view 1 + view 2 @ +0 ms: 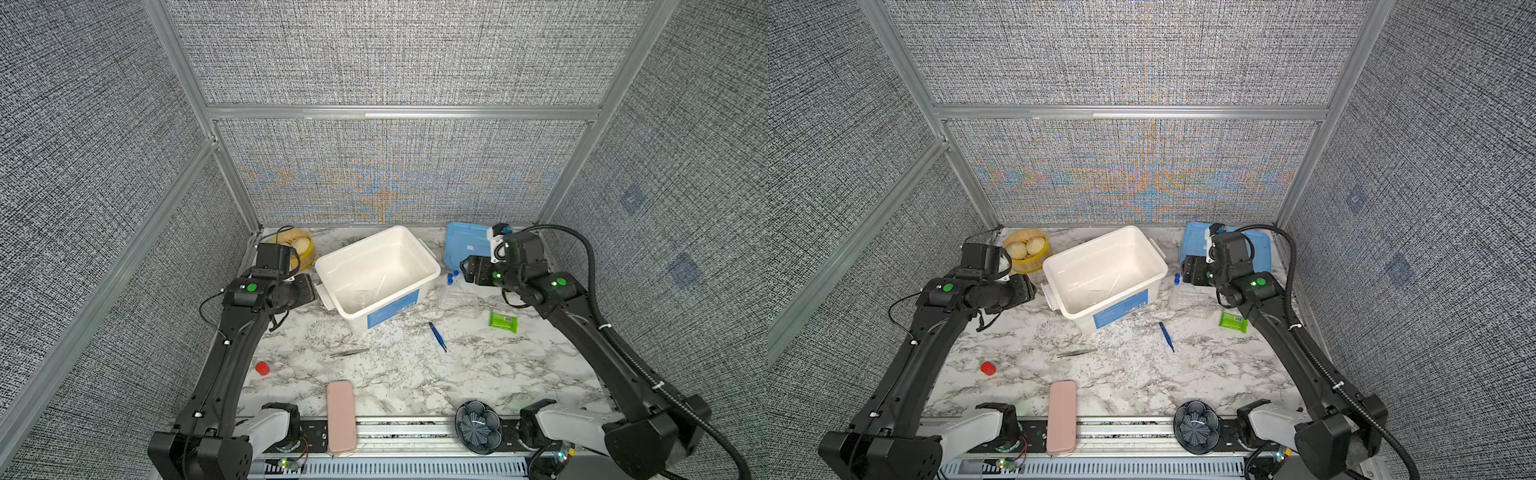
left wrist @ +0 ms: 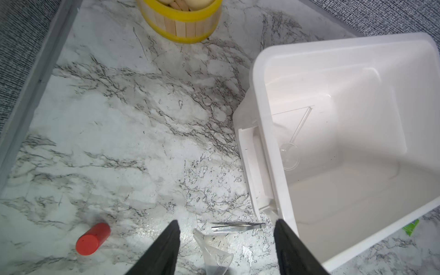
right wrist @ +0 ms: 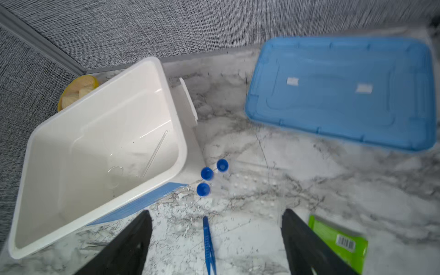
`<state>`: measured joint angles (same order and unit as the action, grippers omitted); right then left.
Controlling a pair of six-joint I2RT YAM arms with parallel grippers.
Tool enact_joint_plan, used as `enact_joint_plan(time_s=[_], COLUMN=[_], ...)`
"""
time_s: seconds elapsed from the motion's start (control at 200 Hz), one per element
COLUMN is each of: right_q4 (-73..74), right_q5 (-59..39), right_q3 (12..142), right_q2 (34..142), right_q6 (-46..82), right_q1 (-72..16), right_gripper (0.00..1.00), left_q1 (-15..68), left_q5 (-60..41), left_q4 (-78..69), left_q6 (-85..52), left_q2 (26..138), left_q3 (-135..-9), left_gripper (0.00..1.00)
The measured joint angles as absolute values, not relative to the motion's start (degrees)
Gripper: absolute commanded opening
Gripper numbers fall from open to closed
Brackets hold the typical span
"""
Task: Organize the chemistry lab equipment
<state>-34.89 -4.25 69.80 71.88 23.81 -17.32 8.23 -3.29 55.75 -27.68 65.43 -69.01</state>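
Observation:
My right gripper should push the rearmost blue cap (image 1: 456, 272) gently into the other tubes' row (image 1: 449, 279) before it takes the blue tweezers, because that cap leans out of line with them.
The white bin (image 1: 357, 245) holds a thin clear rod (image 2: 301, 125) and a small glass vessel (image 2: 289, 156). Three blue-capped tubes (image 1: 451, 277) (image 3: 207, 172) stand in the clear rack (image 1: 459, 303) right of the bin. Blue tweezers (image 1: 437, 336) (image 3: 209, 242) lie in front of the rack. Grey metal tweezers (image 1: 349, 353) (image 2: 238, 226) lie in front of the bin, beside a clear funnel (image 2: 214, 252). My left gripper (image 1: 311, 291) (image 2: 226, 221) hovers open and empty by the bin's left handle. Open wider and also empty, my right gripper (image 1: 467, 270) (image 3: 216, 211) hangs above the tubes.
A yellow steamer basket (image 1: 297, 245) sits back left and a blue lid (image 1: 465, 245) back right. A green packet (image 1: 503, 322) lies right of the rack. A red cylinder (image 1: 262, 368), a pink case (image 1: 340, 415) and a dark flower-shaped bowl (image 1: 478, 426) lie near the front.

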Motion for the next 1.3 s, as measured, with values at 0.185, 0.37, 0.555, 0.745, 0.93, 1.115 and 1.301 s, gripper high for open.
enact_joint_plan(time_s=[0.185, 0.37, 0.555, 0.745, 0.93, 1.115, 1.301], right_q4=[-35.8, -33.9, -31.9, -31.1, -30.6, -30.5, -30.1], right_q5=[-15.3, -19.0, -20.2, -22.0, -22.7, -23.4, -23.6], right_q3=[70.2, 72.6, 74.3, 75.0, 75.1, 75.9, 77.3], right_q2=[79.5, 86.2, 90.2, 91.9, 92.6, 93.1, 93.6], right_q6=[29.8, 32.5, 34.0, 34.8, 35.7, 36.1, 36.0], right_q1=[-14.3, -13.1, -12.0, -12.0, -12.1, -12.4, -12.8], right_gripper=[0.64, 0.63, 0.51, 0.48, 0.40, 0.38, 0.34], left_q1=[8.2, 8.2, 8.2, 8.2, 8.2, 8.2, 8.2], left_q5=[-4.6, -4.5, -3.8, -2.5, -1.9, -1.7, -1.7], left_q4=[54.8, 54.1, 54.1, 54.1, 54.1, 54.1, 54.1], left_q6=[-29.2, -29.6, -30.0, -29.7, -29.5, -29.3, -29.3], left_q2=[63.6, 62.4, 61.2, 60.5, 60.7, 60.9, 60.6], left_q3=[-66.0, -64.3, -63.6, -63.2, -62.8, -62.7, -62.4], left_gripper=[0.65, 0.66, 0.67, 0.67, 0.67, 0.67, 0.67])
